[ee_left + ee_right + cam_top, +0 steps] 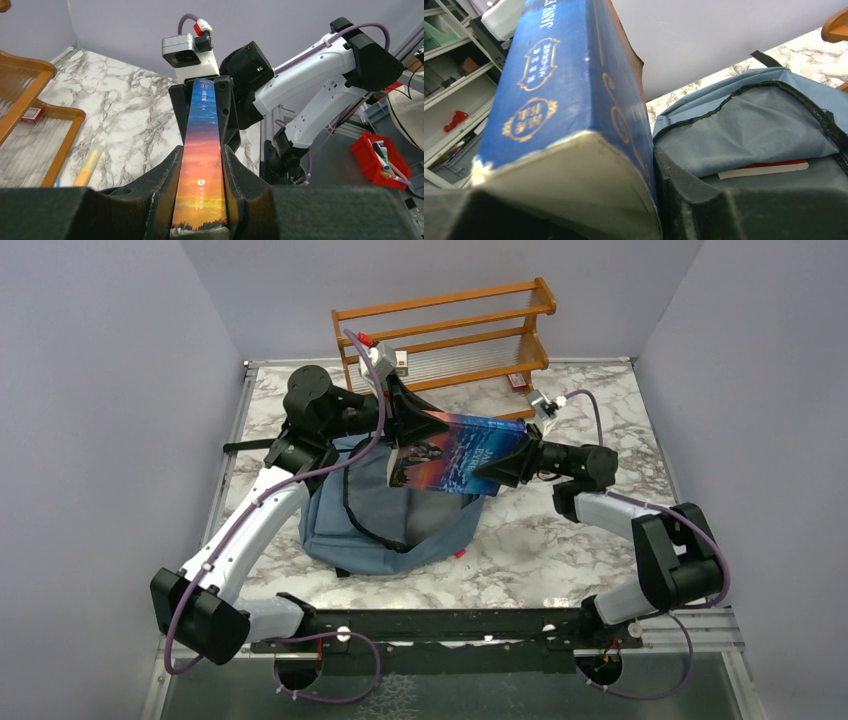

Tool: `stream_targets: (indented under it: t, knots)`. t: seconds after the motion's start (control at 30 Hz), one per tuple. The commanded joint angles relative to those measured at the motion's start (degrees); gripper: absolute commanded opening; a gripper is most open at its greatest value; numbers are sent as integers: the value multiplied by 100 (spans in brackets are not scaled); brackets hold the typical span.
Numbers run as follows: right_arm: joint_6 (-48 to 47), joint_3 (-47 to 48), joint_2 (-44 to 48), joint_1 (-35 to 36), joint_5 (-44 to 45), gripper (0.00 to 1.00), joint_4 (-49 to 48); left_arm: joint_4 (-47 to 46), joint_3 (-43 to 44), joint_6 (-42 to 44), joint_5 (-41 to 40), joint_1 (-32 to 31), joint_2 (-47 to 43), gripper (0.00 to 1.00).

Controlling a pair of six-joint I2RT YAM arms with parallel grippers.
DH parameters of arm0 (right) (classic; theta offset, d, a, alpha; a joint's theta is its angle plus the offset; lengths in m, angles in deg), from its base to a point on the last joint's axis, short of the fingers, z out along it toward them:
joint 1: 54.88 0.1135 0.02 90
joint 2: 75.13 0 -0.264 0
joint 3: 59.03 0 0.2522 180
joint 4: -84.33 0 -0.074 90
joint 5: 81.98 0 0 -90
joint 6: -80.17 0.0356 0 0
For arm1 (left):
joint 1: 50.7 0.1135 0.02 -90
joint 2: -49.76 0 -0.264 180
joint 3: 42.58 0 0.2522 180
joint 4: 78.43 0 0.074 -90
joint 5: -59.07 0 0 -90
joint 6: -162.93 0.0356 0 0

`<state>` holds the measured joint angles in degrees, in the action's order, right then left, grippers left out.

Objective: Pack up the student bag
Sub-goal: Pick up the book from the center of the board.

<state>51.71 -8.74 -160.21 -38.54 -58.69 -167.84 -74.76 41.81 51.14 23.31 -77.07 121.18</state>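
The student bag's opening [764, 169] is sagging while both of the robot's grippers hold the book, so next the right gripper pulls the book aside while the left gripper opens the bag [756, 125].
The student bag [390, 525], dusty blue with black zipper trim, lies on the marble table with its top open. In the right wrist view its opening [754, 125] shows a red-and-white book [764, 168] inside. A thick book [455, 453] with a blue and sunset cover hangs in the air above the bag. My left gripper [412, 428] is shut on its left end, the spine [201, 165] pinched between the fingers [167, 172]. My right gripper [503, 466] is shut on its right end, the blue spine [554, 90] against the finger [689, 195].
A wooden rack [445, 335] stands at the back of the table with small red-and-white boxes [401, 359] on it. A yellowish stick [87, 167] lies on the marble near the rack. A red bin [377, 160] sits off the table.
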Motion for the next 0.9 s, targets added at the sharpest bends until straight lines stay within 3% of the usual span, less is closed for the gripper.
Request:
stream_targets:
  t: [0.0,0.13,0.33,0.43,0.53,0.7,0.77,0.87]
  knots:
    - [405,11,-61,9,157,38,-1637,-828,94,-104,16,-35,-326,0]
    - [424,-29,120,5,257,18,-1630,-824,-61,-55,-140,-34,-314,0]
    - [204,-78,541,2,482,2,-1103,-354,-136,206,-699,-35,-260,3]
    - [-408,-39,931,8,567,1,59,143,-14,446,-1180,-35,-203,34]
    - [-1335,68,1434,1,881,1,1799,514,59,648,-1559,-26,-157,55]
    - [-2713,482,2098,1,1872,1,4736,889,74,819,-2198,-9,-152,78]
    - [-2931,624,2211,1,2414,1,5590,996,82,852,-2636,-8,-162,95]
    - [-2975,838,2307,1,3259,1,6663,1404,95,945,-3377,-6,-163,98]
